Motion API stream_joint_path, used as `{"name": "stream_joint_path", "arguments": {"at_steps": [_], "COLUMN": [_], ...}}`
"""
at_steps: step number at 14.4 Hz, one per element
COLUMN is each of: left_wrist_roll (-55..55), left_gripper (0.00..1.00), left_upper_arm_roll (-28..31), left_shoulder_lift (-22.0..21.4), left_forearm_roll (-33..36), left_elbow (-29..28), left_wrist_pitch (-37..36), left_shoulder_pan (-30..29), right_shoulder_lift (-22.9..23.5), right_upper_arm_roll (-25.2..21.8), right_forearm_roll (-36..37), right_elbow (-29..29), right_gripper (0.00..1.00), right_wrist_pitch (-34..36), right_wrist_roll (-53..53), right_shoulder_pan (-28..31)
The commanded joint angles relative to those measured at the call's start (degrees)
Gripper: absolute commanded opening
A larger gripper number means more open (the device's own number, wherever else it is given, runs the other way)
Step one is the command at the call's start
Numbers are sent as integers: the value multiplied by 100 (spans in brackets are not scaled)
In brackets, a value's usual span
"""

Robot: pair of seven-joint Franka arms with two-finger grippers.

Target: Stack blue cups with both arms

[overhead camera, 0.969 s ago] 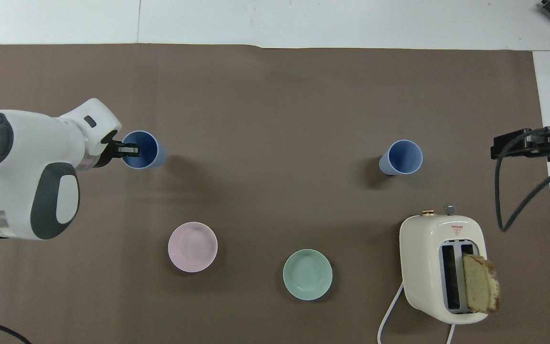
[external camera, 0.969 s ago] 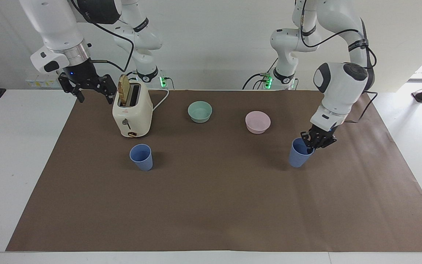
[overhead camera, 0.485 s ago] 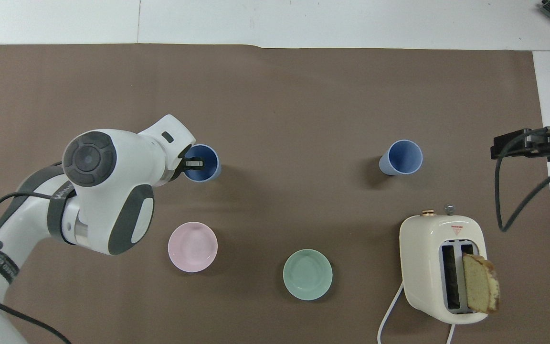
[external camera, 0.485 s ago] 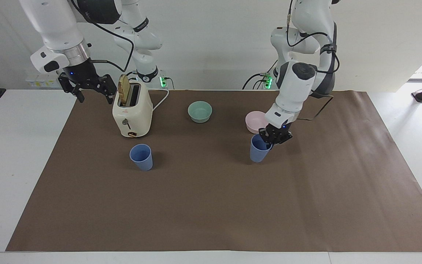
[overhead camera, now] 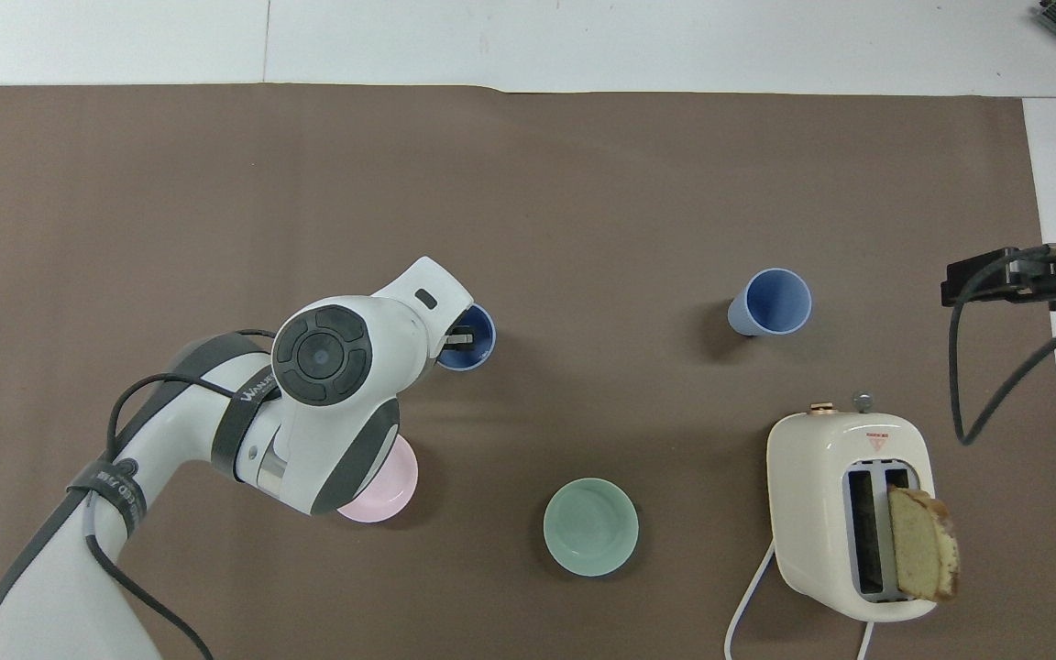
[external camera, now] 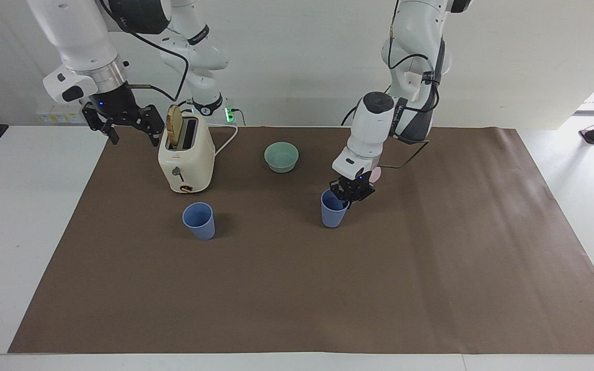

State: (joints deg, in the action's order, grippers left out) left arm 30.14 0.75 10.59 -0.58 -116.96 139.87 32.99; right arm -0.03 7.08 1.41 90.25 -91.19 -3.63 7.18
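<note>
I see that the blue cup (overhead camera: 772,302) near the toaster gets narrower toward its base (overhead camera: 741,318), so it will go down inside the other blue cup when I lower it.
My left gripper (external camera: 348,197) is shut on the rim of one blue cup (external camera: 332,212), one finger inside it. This cup (overhead camera: 478,341) stays upright over the middle of the brown mat, and I cannot tell whether its base touches. The other blue cup (external camera: 199,220) stands upright on the mat toward the right arm's end, a little farther from the robots than the toaster; from overhead this cup (overhead camera: 771,302) shows an empty inside. My right gripper (external camera: 134,139) waits open and empty in the air beside the toaster; overhead, only part of the right gripper (overhead camera: 986,277) shows.
A cream toaster (external camera: 186,157) holding a bread slice (overhead camera: 922,545) stands near the right arm, its cord trailing toward the robots. A mint-green bowl (overhead camera: 590,526) sits mid-table near the robots. The left arm partly covers a pink bowl (overhead camera: 386,490). The brown mat (external camera: 297,288) covers the table.
The left arm has swung from its own end of the table toward the middle, carrying the blue cup closer to the other cup. The right arm has stayed still.
</note>
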Motion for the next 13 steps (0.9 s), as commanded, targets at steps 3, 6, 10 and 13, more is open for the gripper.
{"name": "stream_joint_path", "arguments": {"at_steps": [3, 6, 10, 13], "left_wrist_roll": [203, 177, -234, -1121], "left_gripper": [78, 100, 100, 100], "left_upper_arm_roll": [75, 101, 163, 171], "left_shoulder_lift": [-4, -22, -583, -1172], "left_forearm_roll": [155, 155, 164, 155], "left_elbow": [59, 94, 173, 182], "left_wrist_pitch": [-74, -92, -776, -1548], "left_shoulder_pan": [93, 76, -230, -697], "right_shoulder_lift": [-173, -138, 3, 257], "right_upper_arm_roll": [31, 31, 31, 31], "right_forearm_roll": [-105, -114, -264, -264], "right_elbow": [344, 458, 984, 1170], "right_gripper": [100, 100, 100, 100], "right_wrist_pitch": [-249, -398, -1180, -1541], "right_wrist_roll": [134, 108, 90, 90], "right_shoulder_pan": [91, 99, 47, 29]}}
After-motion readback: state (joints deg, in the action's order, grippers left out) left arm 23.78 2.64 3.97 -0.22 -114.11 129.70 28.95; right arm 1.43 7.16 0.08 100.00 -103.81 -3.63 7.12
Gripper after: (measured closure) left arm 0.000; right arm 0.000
